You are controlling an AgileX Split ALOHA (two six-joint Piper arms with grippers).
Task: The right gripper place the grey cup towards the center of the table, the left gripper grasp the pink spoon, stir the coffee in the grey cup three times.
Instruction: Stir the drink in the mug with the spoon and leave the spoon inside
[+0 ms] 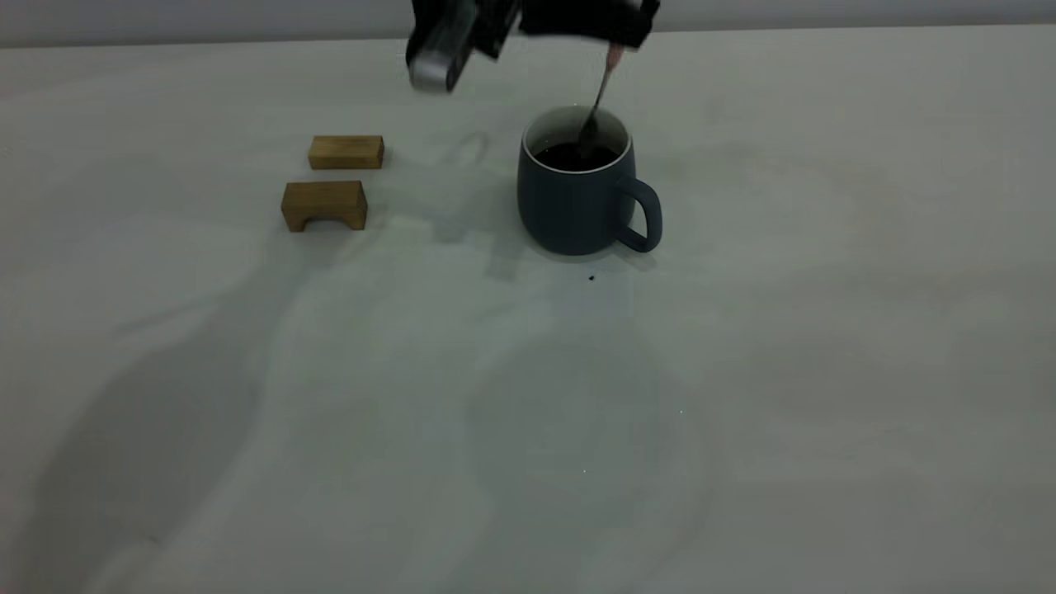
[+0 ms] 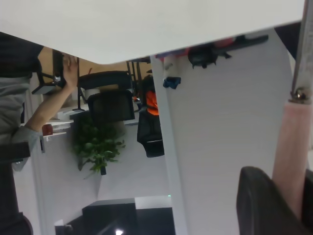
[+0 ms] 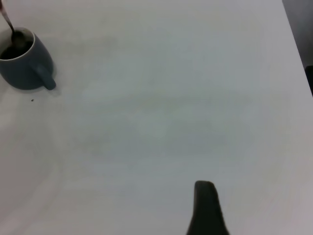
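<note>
The pink spoon's bowl (image 1: 589,133) is too high in the grey cup, so next my left gripper moves the spoon further down into the dark coffee (image 1: 568,158) before it stirs.
The grey cup (image 1: 577,206) stands upright near the middle of the table (image 1: 742,371), its handle toward the right. Dark coffee (image 1: 573,157) fills it partway. My left gripper (image 1: 615,37) hangs above the cup's far rim, shut on the pink spoon (image 1: 601,95), which slants down with its bowl inside the cup, just above the coffee. In the left wrist view the pink handle (image 2: 291,147) is pinched in the left gripper (image 2: 288,196). The right wrist view shows the cup (image 3: 24,68) and spoon (image 3: 6,19) far off. My right gripper (image 3: 274,220) is open and holds nothing, well away from them.
Two tan wooden blocks (image 1: 346,153) (image 1: 324,205) lie left of the cup. A tiny dark speck (image 1: 591,278) sits just in front of it. Beyond the table the left wrist view shows a person's arm (image 2: 46,110), office chairs (image 2: 110,105) and a plant (image 2: 98,144).
</note>
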